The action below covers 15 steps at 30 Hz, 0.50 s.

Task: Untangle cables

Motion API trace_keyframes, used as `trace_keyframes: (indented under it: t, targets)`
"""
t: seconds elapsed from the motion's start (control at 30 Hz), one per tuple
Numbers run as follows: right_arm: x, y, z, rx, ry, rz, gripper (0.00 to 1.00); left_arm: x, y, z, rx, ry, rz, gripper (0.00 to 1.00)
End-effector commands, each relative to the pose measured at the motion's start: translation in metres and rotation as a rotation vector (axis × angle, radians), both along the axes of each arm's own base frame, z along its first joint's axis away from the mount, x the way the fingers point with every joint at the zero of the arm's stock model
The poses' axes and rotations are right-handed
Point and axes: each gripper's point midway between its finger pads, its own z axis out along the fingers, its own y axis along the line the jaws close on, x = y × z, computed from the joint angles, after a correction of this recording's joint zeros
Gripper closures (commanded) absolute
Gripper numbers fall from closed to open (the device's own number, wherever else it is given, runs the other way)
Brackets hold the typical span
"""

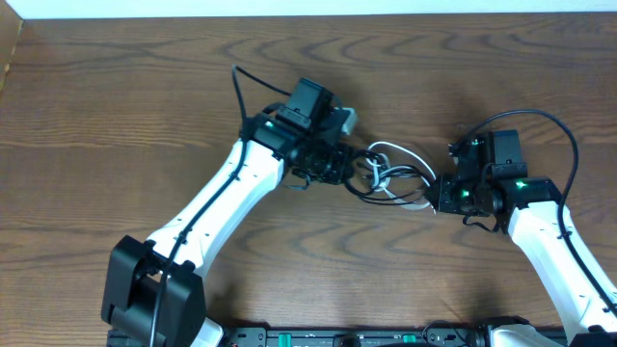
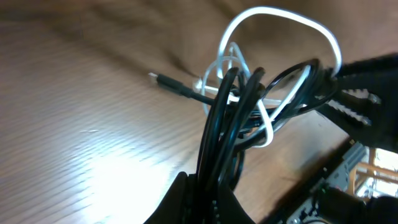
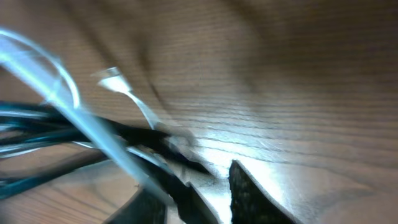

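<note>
The white cable goes in a loop through the black cable [image 1: 380, 173] stretched across the robot's grippers, so the right gripper should move in and grab strands of cable [image 1: 361, 175] next to the left gripper.
A black cable [image 1: 413, 174] and a white cable [image 1: 390, 148] lie tangled in a small knot mid-table between my grippers. My left gripper [image 1: 345, 166] is at the knot's left edge, shut on several strands of the black cable [image 2: 217, 124]. The white cable [image 2: 280, 14] loops through those strands, and a black plug [image 2: 171, 83] lies on the table behind them. My right gripper [image 1: 439, 198] is at the knot's right edge. In the right wrist view its jaws [image 3: 214, 177] stand apart with table showing between, and the blurred white cable [image 3: 93, 124] and black cable [image 3: 37, 134] run down in between them.
The wooden table [image 1: 116, 116] spreads out all around the knot. The left arm's thick black cable [image 1: 239, 92] arcs behind its wrist, and the right arm's own cable [image 1: 564, 135] loops over its wrist. A white plug [image 3: 111, 78] rests on the wood.
</note>
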Motion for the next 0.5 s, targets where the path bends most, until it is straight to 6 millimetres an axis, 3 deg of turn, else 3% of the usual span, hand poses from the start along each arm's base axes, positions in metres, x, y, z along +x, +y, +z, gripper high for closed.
trace_keyframes:
  t: [0.0,0.07,0.2,0.27,0.47]
  targets:
    - [0.001,0.01,0.007,0.062,-0.01,0.045,0.57,0.01,0.017,0.002,0.036,-0.03,0.045,0.93]
    - [-0.001,0.019,0.01,0.086,-0.037,0.139,0.5,0.01,0.017,0.002,0.035,-0.03,0.044,0.93]
    - [0.006,0.019,0.013,0.081,-0.072,0.149,0.34,0.004,0.009,0.009,-0.022,-0.023,-0.003,0.93]
    - [0.012,0.026,0.02,0.122,-0.112,0.167,0.32,-0.006,-0.006,0.023,-0.13,-0.023,-0.099,0.93]
    - [0.02,0.046,0.036,0.22,-0.2,0.258,0.3,-0.024,-0.027,0.054,-0.322,-0.038,-0.24,0.93]
